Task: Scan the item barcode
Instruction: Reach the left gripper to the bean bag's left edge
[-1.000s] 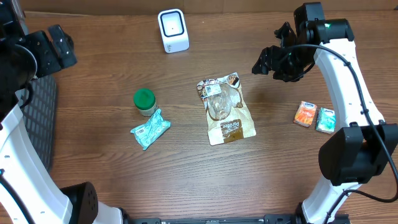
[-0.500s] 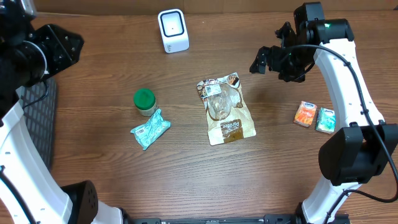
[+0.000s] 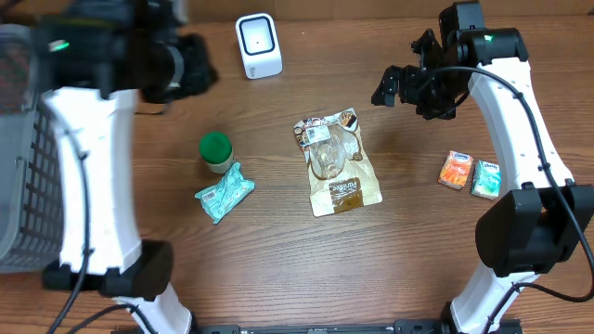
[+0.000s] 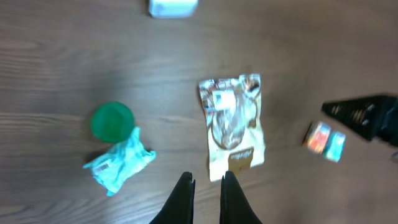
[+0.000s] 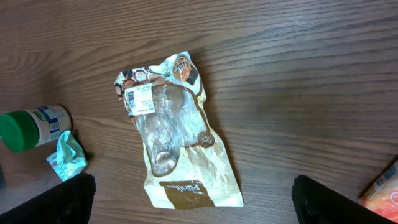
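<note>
The snack bag (image 3: 339,165) lies flat with both long edges free, so next my left gripper steadies the label side while my right gripper takes the opposite edge (image 3: 365,154).
A brown and clear snack bag (image 3: 336,162) with a white barcode label lies flat at the table's middle. The white scanner (image 3: 258,44) stands at the back. My left gripper (image 3: 200,72) hangs high over the back left, between the scanner and the basket. In the left wrist view its fingers (image 4: 184,198) stand shut with nothing in them, above the wood in front of the bag (image 4: 231,127). My right gripper (image 3: 388,88) hovers to the back right of the bag. It is wide open and empty, and the bag (image 5: 174,143) shows between its fingers (image 5: 59,202).
A green-lidded jar (image 3: 215,151) and a teal packet (image 3: 224,192) lie left of the bag. An orange packet (image 3: 456,171) and a teal one (image 3: 485,179) sit at the right. A grey mesh basket (image 3: 28,148) stands at the left edge.
My left arm has swung from the far left in over the table's back left, and its gripper has closed. The right gripper has opened wider and stayed in place.
</note>
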### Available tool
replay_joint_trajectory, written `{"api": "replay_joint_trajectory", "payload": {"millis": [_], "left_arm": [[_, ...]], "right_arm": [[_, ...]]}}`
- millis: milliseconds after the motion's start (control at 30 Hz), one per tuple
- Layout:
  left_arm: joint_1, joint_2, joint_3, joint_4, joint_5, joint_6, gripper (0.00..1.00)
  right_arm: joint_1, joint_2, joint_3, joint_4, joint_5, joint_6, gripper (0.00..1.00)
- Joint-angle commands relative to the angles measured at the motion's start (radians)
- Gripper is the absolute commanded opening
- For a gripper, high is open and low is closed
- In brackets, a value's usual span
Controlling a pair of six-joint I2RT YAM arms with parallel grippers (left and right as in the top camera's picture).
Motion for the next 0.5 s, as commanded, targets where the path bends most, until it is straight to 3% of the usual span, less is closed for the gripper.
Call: {"api": "replay_joint_trajectory", "payload": {"millis": [0, 233, 467], "left_arm": [[-0.099, 0.041, -0.071, 0.048, -0.047, -0.018, 0.04], [-0.251, 0.082, -0.285, 0.219, -0.055, -0.092, 0.04], [-0.29, 0.082, -0.562, 0.373, -0.043, -0.257, 0.04]], "right_arm": [[0.0, 0.003, 0.0, 0.003, 0.002, -0.004, 1.0], [0.0, 0.003, 0.0, 0.003, 0.002, -0.004, 1.0], [0.0, 0.007, -0.028, 0.018, 0.002, -0.003, 0.98]]}}
